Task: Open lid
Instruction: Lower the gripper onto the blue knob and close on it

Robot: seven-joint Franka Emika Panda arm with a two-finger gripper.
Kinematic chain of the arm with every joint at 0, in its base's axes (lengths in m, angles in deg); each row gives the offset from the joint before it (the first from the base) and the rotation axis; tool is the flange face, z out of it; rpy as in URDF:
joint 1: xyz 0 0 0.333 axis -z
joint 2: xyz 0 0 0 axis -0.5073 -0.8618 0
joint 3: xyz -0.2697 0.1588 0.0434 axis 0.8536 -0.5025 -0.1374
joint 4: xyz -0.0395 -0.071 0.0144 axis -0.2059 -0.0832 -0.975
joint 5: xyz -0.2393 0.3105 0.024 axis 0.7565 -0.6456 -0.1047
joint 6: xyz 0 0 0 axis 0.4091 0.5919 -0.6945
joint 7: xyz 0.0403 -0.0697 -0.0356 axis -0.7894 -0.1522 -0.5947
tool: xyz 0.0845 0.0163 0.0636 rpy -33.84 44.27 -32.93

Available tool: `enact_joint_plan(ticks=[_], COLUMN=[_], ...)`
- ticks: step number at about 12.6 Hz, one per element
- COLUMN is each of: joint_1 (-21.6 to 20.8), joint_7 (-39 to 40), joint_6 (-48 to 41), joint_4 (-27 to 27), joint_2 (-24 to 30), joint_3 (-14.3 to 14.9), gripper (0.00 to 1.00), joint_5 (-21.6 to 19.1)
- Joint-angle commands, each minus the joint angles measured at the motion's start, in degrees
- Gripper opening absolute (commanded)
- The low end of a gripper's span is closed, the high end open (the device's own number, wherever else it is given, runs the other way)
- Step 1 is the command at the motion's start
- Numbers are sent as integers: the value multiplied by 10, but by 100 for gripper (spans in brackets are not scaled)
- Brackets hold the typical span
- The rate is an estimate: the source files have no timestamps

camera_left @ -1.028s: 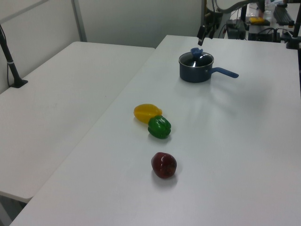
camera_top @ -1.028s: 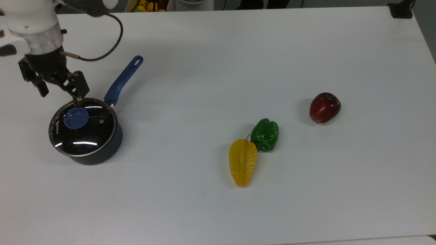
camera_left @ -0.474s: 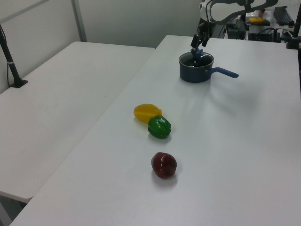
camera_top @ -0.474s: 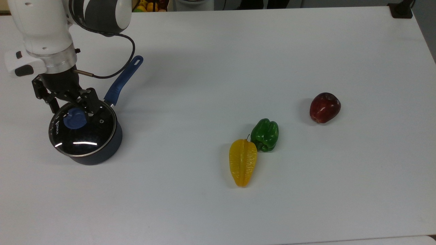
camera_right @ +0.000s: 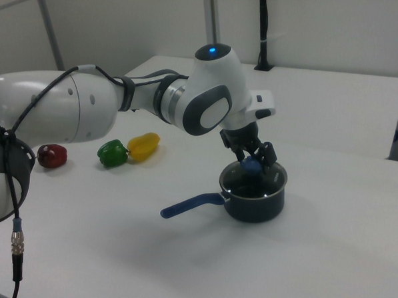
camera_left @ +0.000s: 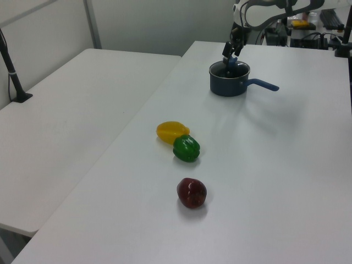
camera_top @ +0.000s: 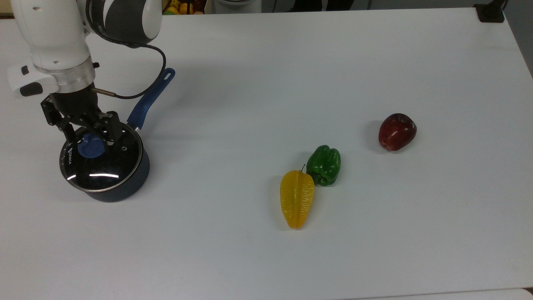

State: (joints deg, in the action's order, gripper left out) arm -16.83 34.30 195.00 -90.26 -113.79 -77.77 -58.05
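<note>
I expect the round lid (camera_left: 222, 69) to come off in one piece and leave the saucepan standing when I lift the lid's knob, because the lid sits on the saucepan's rim (camera_left: 230, 77).
The lid (camera_top: 104, 166) is clear glass with a metal rim and lies flat on a dark saucepan (camera_top: 125, 187) at the top view's left. Its blue knob (camera_top: 90, 146) sits off centre toward the arm. My gripper (camera_top: 90, 134) is open and low over the lid, one finger on each side of the knob, with small gaps showing. The right view has the same: gripper (camera_right: 254, 158) straddling the knob (camera_right: 251, 166) above the lid (camera_right: 254, 184). In the left view the gripper (camera_left: 231, 55) stands over the saucepan (camera_left: 228, 82) at the far end.
The saucepan's blue handle (camera_top: 150, 99) points up and right in the top view, beside my cable. A yellow fruit (camera_top: 296, 198), a green pepper (camera_top: 324, 165) and a red apple (camera_top: 397, 131) lie mid-table. A black mount (camera_top: 490, 12) is at the far corner.
A second ago the gripper hung behind the saucepan's rim. It has come forward and down until its fingers flank the knob. The lid has not moved.
</note>
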Motion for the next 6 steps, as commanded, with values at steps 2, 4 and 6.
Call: enact_joint_plan(ticks=[2, 4, 6], joint_1=[-11, -13, -15], joint_7=[7, 7, 9], joint_6=[10, 10, 9], joint_4=[2, 2, 2], joint_2=[-1, -1, -1], joint_3=[1, 2, 1], gripper=[82, 71, 59], joint_5=[-10, -10, -10])
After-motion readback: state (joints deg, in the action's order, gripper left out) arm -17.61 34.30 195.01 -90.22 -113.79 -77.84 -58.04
